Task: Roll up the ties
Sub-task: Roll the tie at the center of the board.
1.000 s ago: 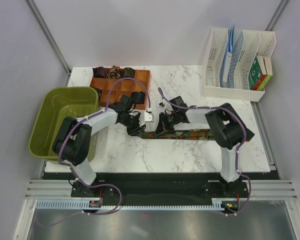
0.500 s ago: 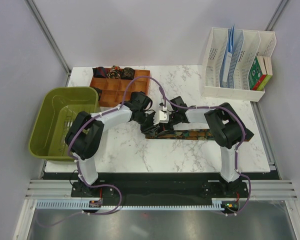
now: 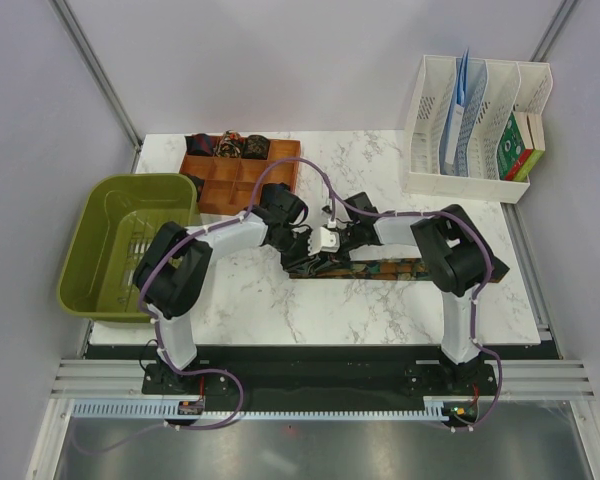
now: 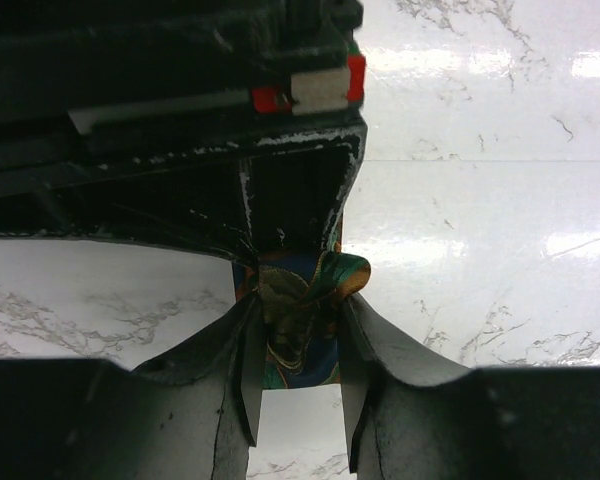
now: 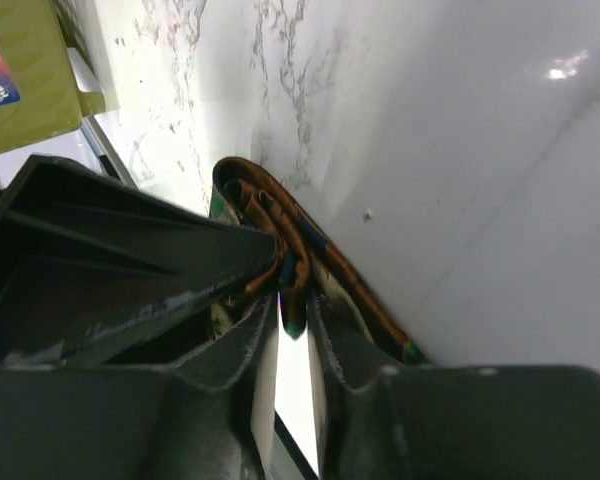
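Observation:
The tie's crumpled fold (image 4: 295, 288) is pinched in my left gripper while the tie's square end lies flat underneath. So next my left gripper lets go and gathers that end (image 4: 302, 378) up into the roll.
One of the ties (image 3: 420, 268), dark with orange-green patterning, lies flat across the table with its left end bunched into a small roll (image 3: 308, 266). Both grippers meet at that roll. My left gripper (image 3: 305, 258) (image 4: 300, 312) is shut on the patterned roll (image 4: 302, 335), which sits squeezed between its fingers. My right gripper (image 3: 327, 252) (image 5: 293, 305) faces it from the other side. Its jaws are slightly apart, and a fold of the tie (image 5: 295, 285) hangs between the pads with a slit of light beside it.
A wooden compartment tray (image 3: 242, 178) stands behind, with several rolled ties (image 3: 228, 146) in its back row. A green bin (image 3: 110, 240) overhangs the table's left edge. A white file organizer (image 3: 470, 120) stands at the back right.
My left arm has swung right, from left of the tie's end, so that its gripper now sits on the roll. My right gripper's jaws have eased apart from shut.

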